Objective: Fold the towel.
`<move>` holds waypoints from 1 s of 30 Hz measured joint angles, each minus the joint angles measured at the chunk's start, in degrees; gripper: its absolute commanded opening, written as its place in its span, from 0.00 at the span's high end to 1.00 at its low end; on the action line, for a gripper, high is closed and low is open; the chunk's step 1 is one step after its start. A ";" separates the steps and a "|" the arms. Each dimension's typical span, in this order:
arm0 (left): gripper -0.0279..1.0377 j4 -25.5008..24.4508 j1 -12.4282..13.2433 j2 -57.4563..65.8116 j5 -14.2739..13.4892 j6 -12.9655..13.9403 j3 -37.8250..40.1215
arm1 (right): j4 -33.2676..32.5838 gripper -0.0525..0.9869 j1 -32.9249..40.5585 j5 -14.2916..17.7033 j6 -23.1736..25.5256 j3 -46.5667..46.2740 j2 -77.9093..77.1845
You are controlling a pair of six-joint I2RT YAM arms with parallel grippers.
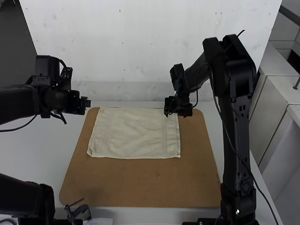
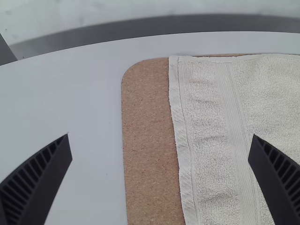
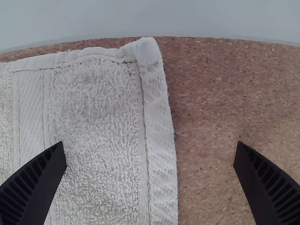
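My grippers will carry the cream towel's far corners back toward my base, and its far half (image 1: 131, 117) will fold over while its near edge stays down, because the towel (image 1: 133, 134) still lies spread out and unfolded.
A cream towel (image 1: 133, 133) lies spread nearly flat on the back part of the brown board. The left gripper (image 1: 89, 102) is beside the towel's back left corner, off the board's left edge. In its wrist view the left gripper (image 2: 160, 150) is open, with the towel's side hem (image 2: 180, 140) between and beyond its fingers. The right gripper (image 1: 178, 115) hovers at the towel's back right corner. In the right wrist view the right gripper (image 3: 150, 152) is open above the towel's hemmed edge (image 3: 159, 140) and corner, holding nothing.
The cork board (image 1: 140, 183) lies on a white table (image 1: 47, 150). A pale wall stands behind the table. At the table's front left are dark arm parts and a small black clamp-like object (image 1: 78, 212).
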 measured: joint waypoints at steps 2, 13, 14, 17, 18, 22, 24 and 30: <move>0.06 0.79 0.00 0.31 0.00 0.00 0.00 | -0.44 0.12 0.00 0.42 0.24 1.20 0.68; 0.07 2.73 -0.42 6.99 0.00 0.00 1.03 | -1.42 0.93 0.61 1.31 0.83 5.35 3.63; 0.07 2.78 -0.57 8.59 0.00 0.00 1.70 | -1.73 0.93 0.94 1.51 0.90 5.44 3.65; 0.07 2.78 -1.27 14.34 0.00 -0.02 4.59 | -2.05 0.93 1.03 1.70 0.87 5.57 3.65; 0.07 2.78 -1.53 16.72 0.00 -0.04 5.99 | -2.08 0.93 1.03 1.70 0.87 5.57 3.65; 0.08 2.78 -2.47 24.59 0.00 -0.52 11.47 | -2.23 0.93 1.03 1.70 0.87 5.64 3.65; 0.08 2.82 -3.17 28.22 -0.04 -0.72 14.32 | -2.23 0.93 1.03 1.73 0.87 5.64 3.65; 0.08 2.75 -4.79 37.99 -0.26 -1.09 21.92 | -2.29 0.93 1.03 1.73 0.83 5.64 3.65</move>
